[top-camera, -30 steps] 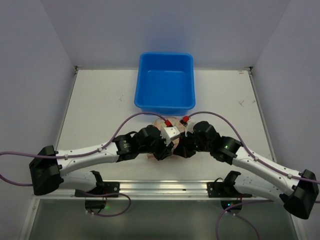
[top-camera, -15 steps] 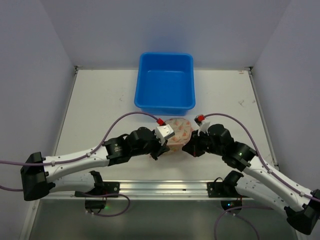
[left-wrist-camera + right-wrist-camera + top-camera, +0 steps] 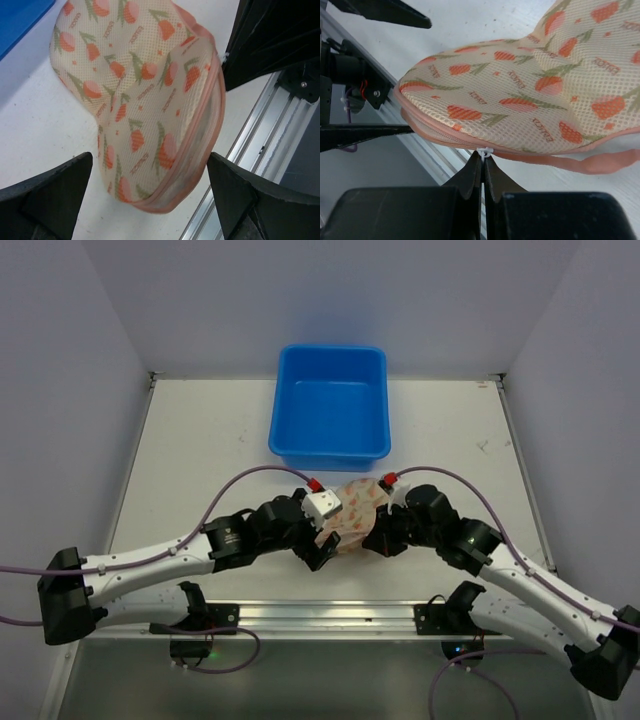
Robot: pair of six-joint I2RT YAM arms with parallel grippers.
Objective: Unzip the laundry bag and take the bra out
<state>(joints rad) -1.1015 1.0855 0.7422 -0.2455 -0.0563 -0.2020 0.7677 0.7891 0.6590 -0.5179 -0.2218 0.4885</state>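
Observation:
The laundry bag's rounded end (image 3: 159, 201) only just reaches between the fingers of my left gripper, so next my right gripper moves the pink edge (image 3: 195, 142) in deeper before I clamp it and unzip.
The laundry bag (image 3: 357, 508), cream mesh with orange print and pink zipper edging, lies on the table in front of the blue tub. My left gripper (image 3: 147, 167) is open, its two fingers standing wide on either side of the bag's near rounded end (image 3: 150, 125) without touching it. My right gripper (image 3: 483, 159) is shut on the small white zipper pull (image 3: 484, 150) at the bag's pink edge (image 3: 440, 135). From above it sits at the bag's right side (image 3: 378, 538). The seam left of the pull gapes slightly. The bra is hidden.
A blue plastic tub (image 3: 330, 405) stands just behind the bag. An aluminium rail (image 3: 330, 612) runs along the table's near edge, close under both grippers. Purple cables loop over both arms.
The arms drew apart and uncovered the bag. My left gripper then opened wide and let go of the bag's near end. My right gripper stayed shut on the pull and ended slightly further right.

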